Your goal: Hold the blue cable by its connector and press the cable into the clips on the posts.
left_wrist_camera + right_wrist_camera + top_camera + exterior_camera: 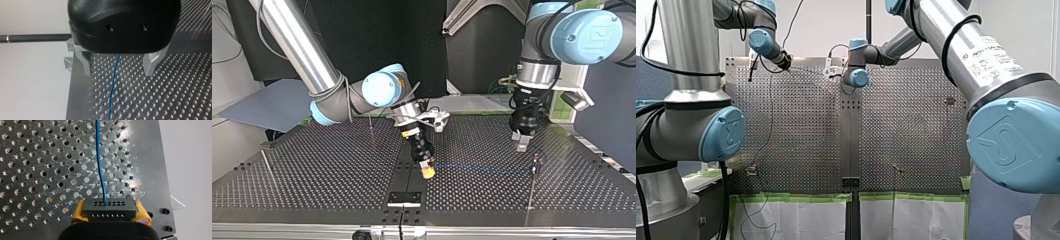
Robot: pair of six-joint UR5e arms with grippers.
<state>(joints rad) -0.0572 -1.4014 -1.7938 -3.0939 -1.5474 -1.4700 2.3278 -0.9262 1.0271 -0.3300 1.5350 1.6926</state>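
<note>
My gripper will carry the connector across; the blue cable (98, 155) runs almost straight from it, so the cable will slant sideways, bending mostly near the connector.
My right gripper (109, 216) is shut with its yellow pads (78, 213) on the black connector (109, 208). The thin blue cable (100, 165) leaves the connector and runs ahead over the perforated table (37, 170). In the top view my right gripper (428, 171) is low near the table's middle. From there the blue cable (482, 167) stretches to a post with a clip (537, 161) at the right. My left gripper (522, 142) hangs just behind that post. Its metal fingers (86, 65) stand open, and the blue cable (113, 85) passes through the gap, touching neither.
Two more thin posts stand in the top view, one at the back left (370, 121) and one at the far left (267, 167). A black plate (404, 198) sits at the near edge by the table's middle seam. The table edge (71, 95) lies beside my left gripper.
</note>
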